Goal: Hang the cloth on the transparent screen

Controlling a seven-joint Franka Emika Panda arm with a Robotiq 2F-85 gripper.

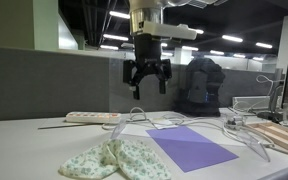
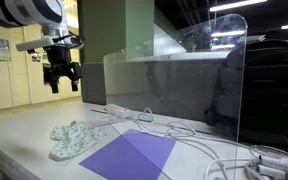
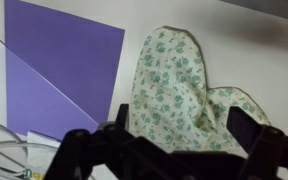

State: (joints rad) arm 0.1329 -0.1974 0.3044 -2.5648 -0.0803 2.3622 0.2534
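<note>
My gripper should keep going down over the raised fold of the cloth [image 3: 201, 118], which runs through the gap between my open fingers, until they are on both sides of that fold [image 1: 115, 151], and then close.
A pale cloth with a green floral print [image 1: 114, 160] lies crumpled on the white table, also in an exterior view [image 2: 76, 140] and in the wrist view [image 3: 179, 95]. The transparent screen [image 2: 174, 85] stands upright along the back of the table; in an exterior view [image 1: 184, 90] it shows faintly behind the gripper. My gripper [image 1: 146, 78] hangs high above the cloth, open and empty, also in an exterior view [image 2: 60, 78]. In the wrist view its fingers [image 3: 179, 135] frame the cloth from above.
A purple sheet [image 1: 192, 148] lies flat next to the cloth, also in an exterior view [image 2: 129, 155]. A white power strip [image 1: 92, 117] and several loose white cables [image 1: 239, 135] lie near the screen. A wooden board [image 1: 284, 137] sits at the table's edge.
</note>
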